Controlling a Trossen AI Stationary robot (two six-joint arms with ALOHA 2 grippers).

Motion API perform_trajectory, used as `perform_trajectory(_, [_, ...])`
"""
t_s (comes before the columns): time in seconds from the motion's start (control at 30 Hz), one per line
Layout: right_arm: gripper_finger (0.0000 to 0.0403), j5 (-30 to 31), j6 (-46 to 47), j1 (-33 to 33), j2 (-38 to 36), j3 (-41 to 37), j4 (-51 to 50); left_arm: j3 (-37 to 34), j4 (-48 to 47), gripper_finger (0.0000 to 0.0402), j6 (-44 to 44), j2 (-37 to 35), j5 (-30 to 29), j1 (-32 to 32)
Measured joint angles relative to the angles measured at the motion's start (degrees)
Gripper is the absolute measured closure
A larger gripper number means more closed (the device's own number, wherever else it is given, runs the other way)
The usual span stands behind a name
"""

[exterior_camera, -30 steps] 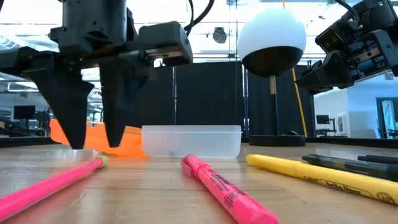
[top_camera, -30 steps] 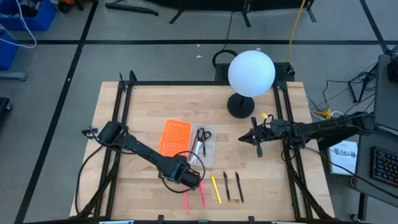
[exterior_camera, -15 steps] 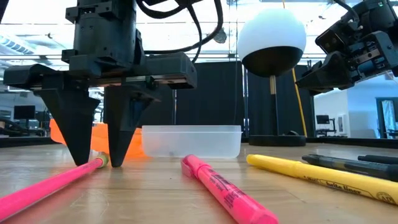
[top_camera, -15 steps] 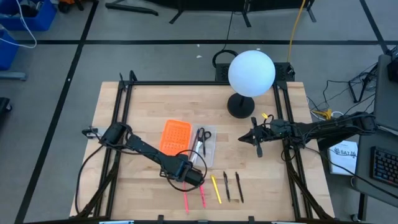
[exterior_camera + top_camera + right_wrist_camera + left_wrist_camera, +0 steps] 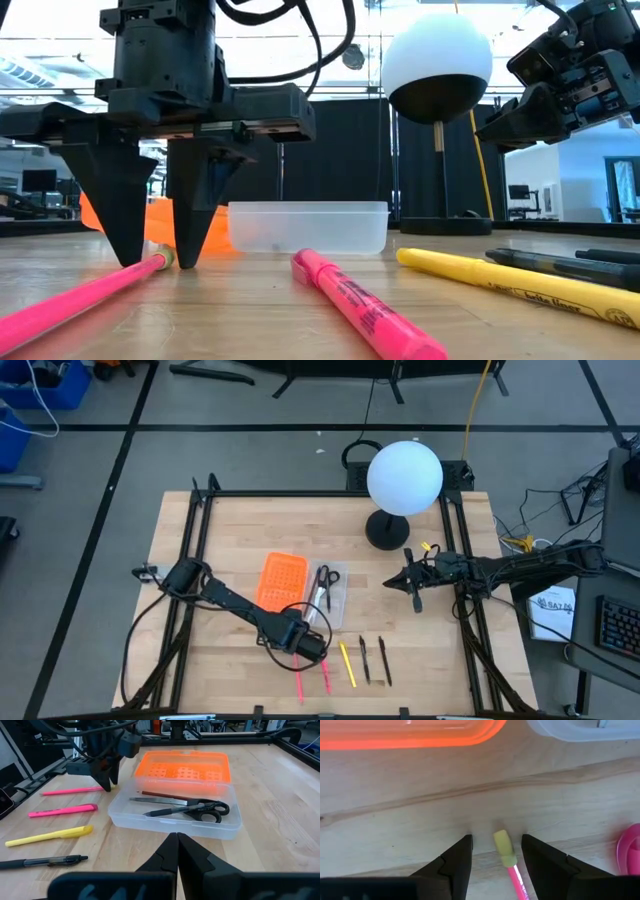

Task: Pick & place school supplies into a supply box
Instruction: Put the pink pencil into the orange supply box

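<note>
My left gripper's fingers straddle only the pink pencil's eraser end (image 5: 504,846), so I should shift them along to the pencil's pink body (image 5: 518,881) before lifting it.
My left gripper (image 5: 496,851) is open and low over the table near its near edge. Its fingertips stand on either side of the yellow eraser end (image 5: 502,844) of a thin pink pencil (image 5: 80,295), with a gap on each side. The pencil lies flat on the wood. The clear supply box (image 5: 326,596) sits beside its orange panel (image 5: 282,580) and holds black-handled scissors (image 5: 200,810), a dark pen and a reddish pencil. My right gripper (image 5: 176,839) is shut and hovers right of the box (image 5: 388,582).
A pink highlighter (image 5: 325,675), a yellow pen (image 5: 347,665) and two dark pens (image 5: 365,660) (image 5: 384,660) lie in a row near the near edge. A white globe lamp (image 5: 404,478) on a black base stands at the far side. Black rails run along both table sides.
My left gripper has come down toward the table and turned slightly, so its open fingertips now stand around the pink pencil's eraser end. It has kept still for the last half second. The pencil has not moved.
</note>
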Motion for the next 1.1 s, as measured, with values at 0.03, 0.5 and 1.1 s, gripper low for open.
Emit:
perform_trajectory(0.03, [0.0403, 0.00, 0.00, 0.00, 0.00, 0.00, 0.00, 0.00, 0.02, 0.0220, -0.18, 0.04, 0.00, -0.04])
perform_trajectory(0.5, [0.0403, 0.00, 0.00, 0.00, 0.00, 0.00, 0.00, 1.49, 0.52, 0.0220, -4.95, 0.22, 0.22, -1.62])
perform_trajectory(1.1, [0.0403, 0.00, -0.44, 0.00, -0.02, 0.00, 0.00, 1.76, 0.21, 0.0222, -10.06, 0.71, -7.77, -1.79])
